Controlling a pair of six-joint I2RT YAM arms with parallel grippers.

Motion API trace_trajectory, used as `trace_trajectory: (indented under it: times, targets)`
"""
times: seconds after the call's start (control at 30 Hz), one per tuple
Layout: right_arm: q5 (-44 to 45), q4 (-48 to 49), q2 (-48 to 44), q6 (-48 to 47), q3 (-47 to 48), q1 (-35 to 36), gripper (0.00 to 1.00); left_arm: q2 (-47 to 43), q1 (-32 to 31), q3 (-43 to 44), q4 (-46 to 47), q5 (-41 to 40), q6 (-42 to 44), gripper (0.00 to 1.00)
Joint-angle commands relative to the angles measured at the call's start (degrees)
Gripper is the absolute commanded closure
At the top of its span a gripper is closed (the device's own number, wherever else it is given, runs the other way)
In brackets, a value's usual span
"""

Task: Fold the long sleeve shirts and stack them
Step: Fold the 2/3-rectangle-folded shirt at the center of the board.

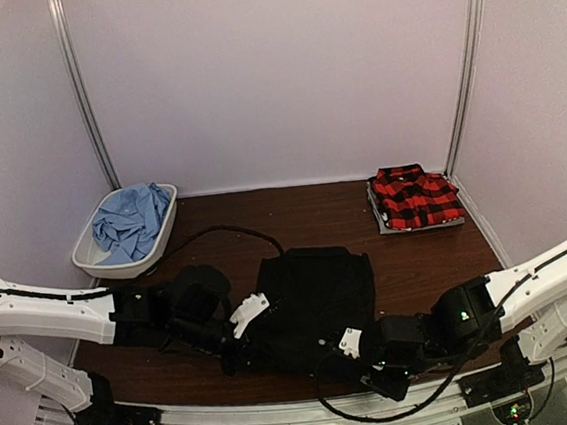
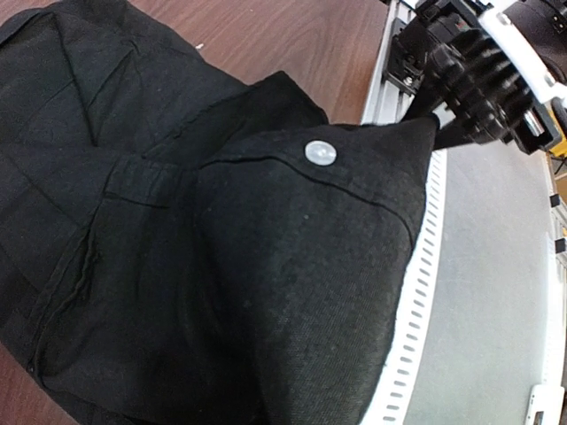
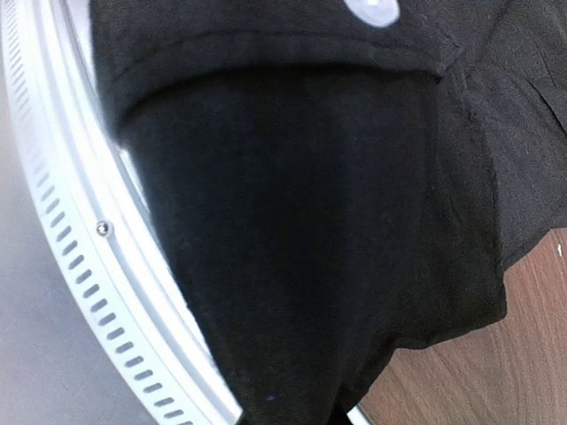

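Both my grippers should bring the lifted near edge of the black shirt, now at the metal bar, back over the shirt to the shirt's far edge.
The black shirt lies partly folded in the middle of the table near the front edge. My left gripper is at its near left edge and my right gripper at its near right edge. In the left wrist view the black cloth with a white button is lifted and covers my own fingers, and the right gripper pinches a corner of it. In the right wrist view black cloth hides the jaws. The folded plaid shirt lies at the back right. The light blue shirt lies crumpled at the back left.
The blue shirt sits in a white basin. A black cable runs over the table behind the black shirt. The slotted metal rail at the table's front edge lies just under the lifted cloth. Walls close in the table on three sides.
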Motion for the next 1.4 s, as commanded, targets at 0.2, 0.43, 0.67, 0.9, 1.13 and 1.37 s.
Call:
trace_trajectory:
  times: [0.2, 0.43, 0.67, 0.9, 1.13, 1.37]
  targets:
    - [-12.6, 5.6, -1.5, 2.8, 0.3, 4.4, 1.0, -2.9, -6.6, -2.2, -5.8, 5.2, -4.6, 1.0]
    - [-19.0, 7.7, -5.6, 3.8, 0.0, 4.8, 1.0, -5.0, -8.8, -5.7, -3.9, 8.0, -7.6, 1.0]
    - [-21.9, 3.5, -8.4, -3.0, 1.9, -4.0, 1.0, -4.5, 0.8, -1.8, -2.6, 14.4, -1.8, 1.0]
    - [-30.7, 0.9, -8.2, -12.0, 2.9, -21.1, 0.92, 2.8, 12.3, 4.2, -3.5, 23.3, 5.4, 1.0]
    - [-36.0, -1.6, -1.9, -18.8, 6.1, -33.8, 0.79, 14.5, 21.8, 13.7, -5.3, 28.2, 8.3, 1.0]
    - [-36.2, 0.8, 2.7, -18.6, 8.8, -41.5, 0.61, 24.3, 26.9, 21.2, -6.1, 31.7, 8.4, 1.0]
